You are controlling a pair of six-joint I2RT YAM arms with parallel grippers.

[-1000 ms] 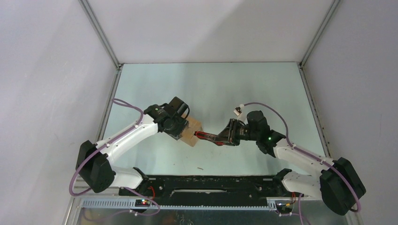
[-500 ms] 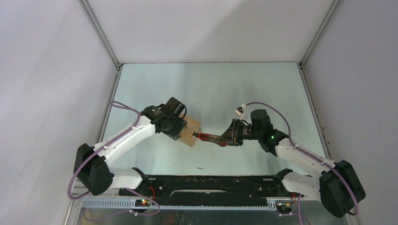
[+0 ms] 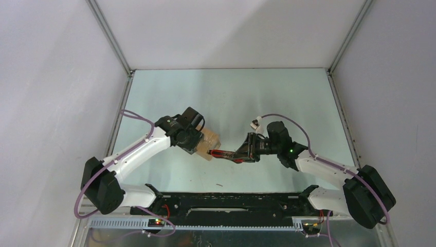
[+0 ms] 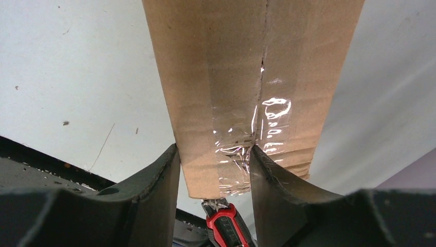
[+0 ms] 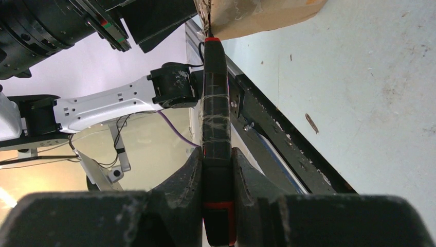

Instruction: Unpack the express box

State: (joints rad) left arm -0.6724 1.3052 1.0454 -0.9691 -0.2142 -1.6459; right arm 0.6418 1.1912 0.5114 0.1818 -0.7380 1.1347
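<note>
The tilted express box is clamped in my left gripper beside the knife tip (image 4: 212,199), so next I move the knife back, set the box down flat and hold it farther back (image 4: 234,62).
The express box (image 3: 211,144), a small brown carton, is held tilted above the table left of centre. My left gripper (image 3: 201,143) is shut on it. In the left wrist view the two fingers (image 4: 163,180) clamp one end of the express box (image 4: 241,77), whose taped seam is split lengthwise. My right gripper (image 3: 242,153) is shut on a slim red-and-black utility knife (image 3: 223,154). The knife (image 5: 216,103) points at the express box (image 5: 257,15), and its blade tip touches the box's lower taped edge. That knife tip (image 4: 226,229) shows just under the box, between the left fingers.
The pale green table (image 3: 231,98) is enclosed by grey walls on three sides. A black mounting rail (image 3: 231,198) runs along the near edge between the arm bases. A small dark scrap (image 3: 219,184) lies on the table in front of the rail.
My right arm has shifted left and slightly nearer, bringing the knife tip up against the box's edge. The left arm and the box have barely moved.
</note>
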